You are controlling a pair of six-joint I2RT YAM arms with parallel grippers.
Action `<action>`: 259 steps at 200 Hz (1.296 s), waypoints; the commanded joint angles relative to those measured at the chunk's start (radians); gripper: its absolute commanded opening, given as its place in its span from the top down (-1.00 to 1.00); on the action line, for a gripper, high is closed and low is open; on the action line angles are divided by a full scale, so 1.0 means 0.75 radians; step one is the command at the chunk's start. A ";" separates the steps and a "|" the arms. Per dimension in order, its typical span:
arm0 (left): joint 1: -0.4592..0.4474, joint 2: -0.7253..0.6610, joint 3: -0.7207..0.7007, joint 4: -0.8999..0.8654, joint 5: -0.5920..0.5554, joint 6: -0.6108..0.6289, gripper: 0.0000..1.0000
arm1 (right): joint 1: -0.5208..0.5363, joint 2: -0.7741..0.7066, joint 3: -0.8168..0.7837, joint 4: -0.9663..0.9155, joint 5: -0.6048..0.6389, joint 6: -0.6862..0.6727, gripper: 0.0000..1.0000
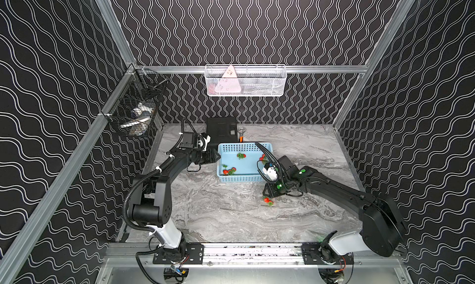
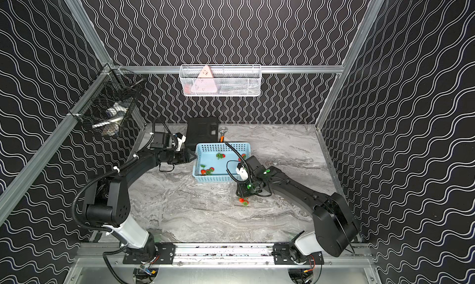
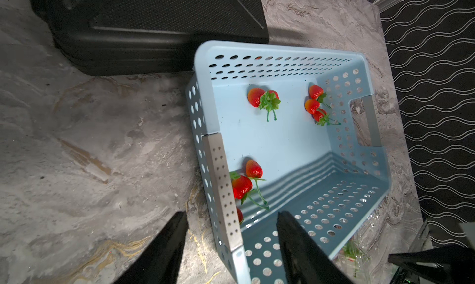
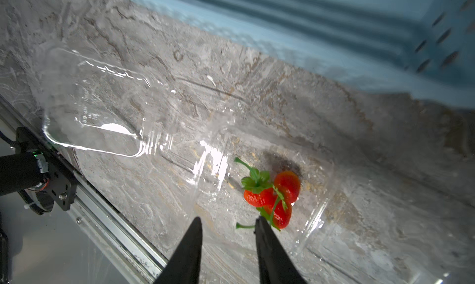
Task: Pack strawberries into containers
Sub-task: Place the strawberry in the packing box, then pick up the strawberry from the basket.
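Note:
The stems of the strawberries (image 1: 240, 155) near the black case lie free in the blue basket, so the robot's right gripper should keep going there and close on a stem (image 3: 270, 115).
A cluster of strawberries (image 4: 272, 198) lies inside an open clear container (image 4: 321, 210), whose lid (image 4: 95, 110) is folded flat beside it. My right gripper (image 4: 228, 219) hovers over them, open, with both fingertips well above the stems; nothing is held. In both top views the same strawberries (image 1: 268, 201) (image 2: 243, 201) sit on the table under the right gripper (image 1: 267, 195). More strawberries (image 3: 263, 97) (image 3: 314, 105) (image 3: 244, 182) lie in the blue basket (image 3: 282, 49). My left gripper (image 3: 230, 214) is open, its fingers either side of the basket's left wall with gaps both sides.
A black case (image 1: 221, 128) stands behind the blue basket (image 1: 244, 178), with an orange-handled tool (image 1: 241, 136) next to it. A white wire basket (image 1: 245, 81) hangs on the back rail and a black wire basket (image 1: 136, 108) on the left rail.

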 commanded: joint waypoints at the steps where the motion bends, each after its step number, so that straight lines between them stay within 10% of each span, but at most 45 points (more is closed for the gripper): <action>1: 0.000 -0.011 0.008 -0.015 0.005 0.014 -0.23 | -0.003 0.020 0.124 -0.043 0.099 -0.100 0.18; 113: 0.000 0.009 0.005 -0.011 0.007 0.010 -0.22 | -0.105 1.054 1.167 0.008 0.035 -0.123 0.15; 259: 0.000 0.018 0.012 -0.017 0.008 0.016 -0.22 | -0.070 1.339 1.428 0.021 0.110 -0.230 0.46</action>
